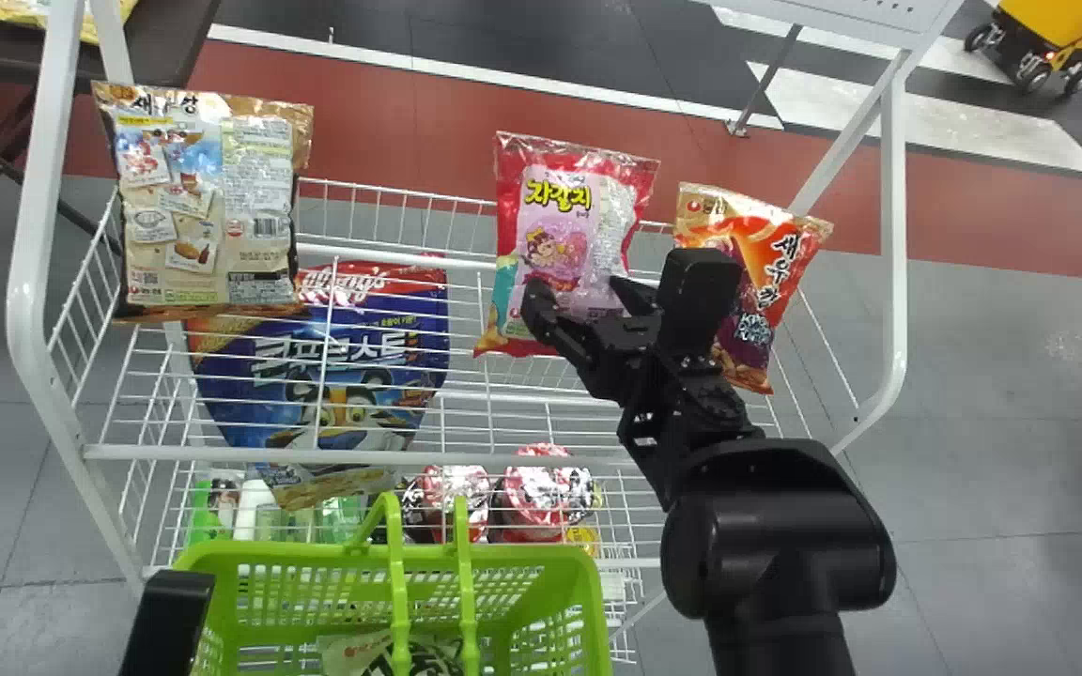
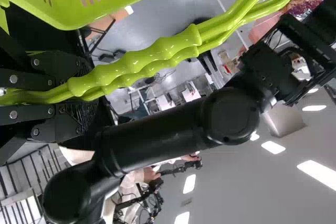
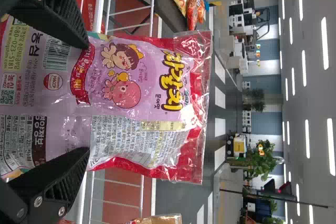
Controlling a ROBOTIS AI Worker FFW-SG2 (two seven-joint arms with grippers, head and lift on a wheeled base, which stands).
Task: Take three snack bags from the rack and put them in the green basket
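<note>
I expect the pink bag [image 1: 563,231] to come free alone when I lift it, because a gap [image 1: 660,209] shows between it and the orange bag.
In the head view my right gripper [image 1: 582,293] is open in front of the pink snack bag [image 1: 571,225], which stands on the white rack [image 1: 250,453]. The right wrist view has the fingers of this gripper [image 3: 87,99] apart, across the lower part of the pink bag [image 3: 131,85]. An orange snack bag [image 1: 755,272] is to its right, a brown one [image 1: 208,202] at the rack's left. The green basket [image 1: 588,573] holds a snack bag [image 1: 433,648]. My left gripper [image 1: 168,620] is low beside the basket; in its wrist view that gripper [image 2: 39,95] is shut on the basket handle [image 2: 142,59].
A large blue bag [image 1: 334,357] lies in the wire rack, left of the pink bag. Red-and-white cups [image 1: 541,493] and bottles stand on a lower level behind the basket. White frame posts [image 1: 893,235] rise at both sides. A dark table [image 1: 161,47] stands at the back left.
</note>
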